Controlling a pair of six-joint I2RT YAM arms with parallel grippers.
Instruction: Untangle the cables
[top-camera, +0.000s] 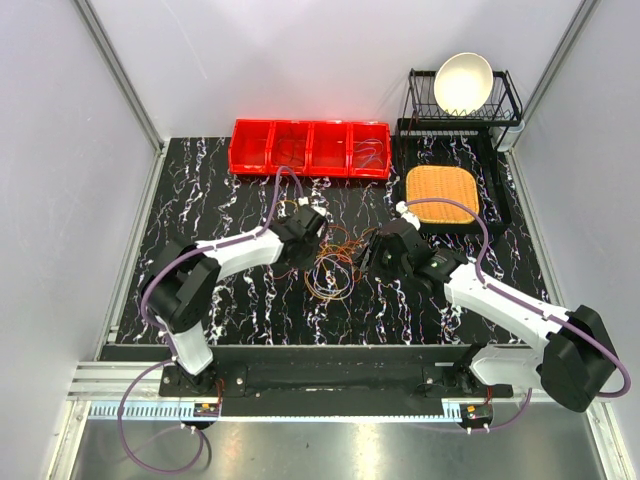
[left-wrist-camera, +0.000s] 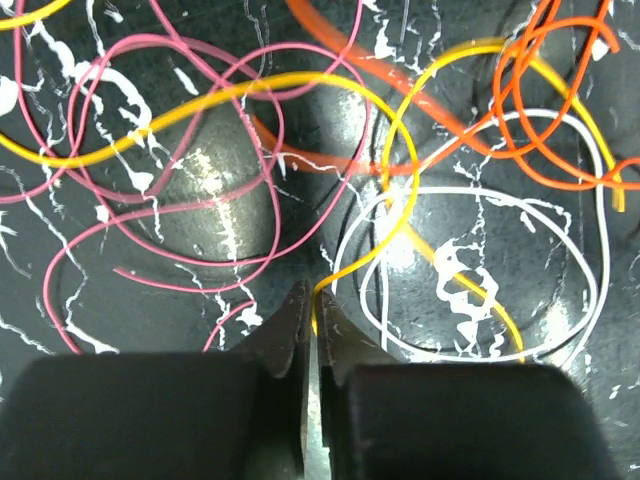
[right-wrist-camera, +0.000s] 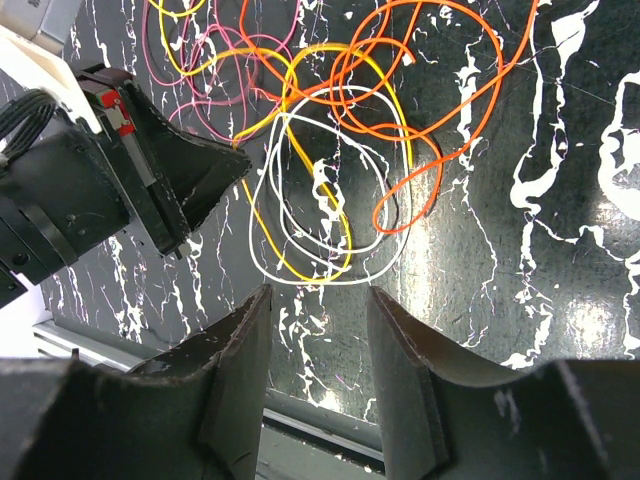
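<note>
The yellow cable crosses through the white (left-wrist-camera: 402, 195) and orange loops, so my left gripper should lift it high while my right gripper keeps the loops (right-wrist-camera: 345, 98) back.
A tangle of thin cables (top-camera: 330, 268) lies on the black marbled table between the two arms. In the left wrist view I see pink (left-wrist-camera: 150, 190), yellow (left-wrist-camera: 300, 80), orange (left-wrist-camera: 520, 120) and white (left-wrist-camera: 590, 300) loops. My left gripper (left-wrist-camera: 313, 305) is shut on the yellow cable, partway along it, at the tangle's left side (top-camera: 308, 228). My right gripper (right-wrist-camera: 318, 305) is open and empty, just beside the white loop (right-wrist-camera: 300, 270) and the orange loop (right-wrist-camera: 420, 190), at the tangle's right side (top-camera: 372, 256).
A row of red bins (top-camera: 310, 148) stands at the back of the table. A black dish rack with a white bowl (top-camera: 462, 82) and an orange woven mat (top-camera: 441, 194) sit at the back right. The left gripper's body shows in the right wrist view (right-wrist-camera: 120, 170).
</note>
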